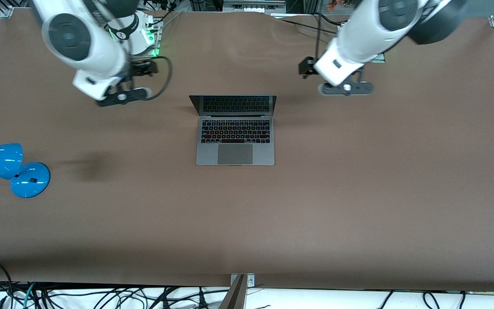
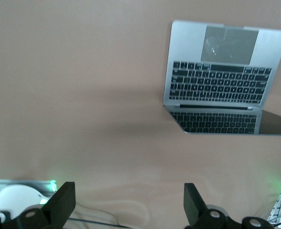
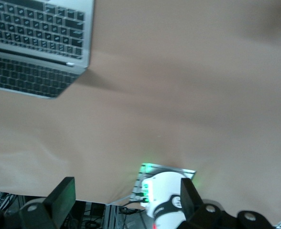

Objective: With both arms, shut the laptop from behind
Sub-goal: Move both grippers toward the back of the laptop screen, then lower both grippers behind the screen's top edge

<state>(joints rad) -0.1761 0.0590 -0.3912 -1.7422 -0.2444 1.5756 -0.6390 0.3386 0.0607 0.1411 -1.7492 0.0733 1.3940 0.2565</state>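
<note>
The dark screen (image 1: 236,105) should swing closed over the still base when the robot pushes it from behind, because a long hinge (image 1: 235,116) runs behind the keyboard.
The grey laptop (image 1: 235,137) stands open in the middle of the brown table, with its dark screen upright and its keyboard facing the front camera. It also shows in the left wrist view (image 2: 221,76) and partly in the right wrist view (image 3: 35,43). My left gripper (image 1: 346,88) hangs open and empty over bare table beside the laptop's lid, toward the left arm's end; its jaws stand wide apart (image 2: 128,202). My right gripper (image 1: 123,96) hangs open and empty over bare table toward the right arm's end (image 3: 126,198). Neither touches the laptop.
A blue desk lamp (image 1: 11,169) lies at the right arm's end of the table, nearer the front camera than the laptop. Cables and aluminium frame parts run along the table's edges. The right arm's base (image 3: 162,191) shows between the right gripper's fingers.
</note>
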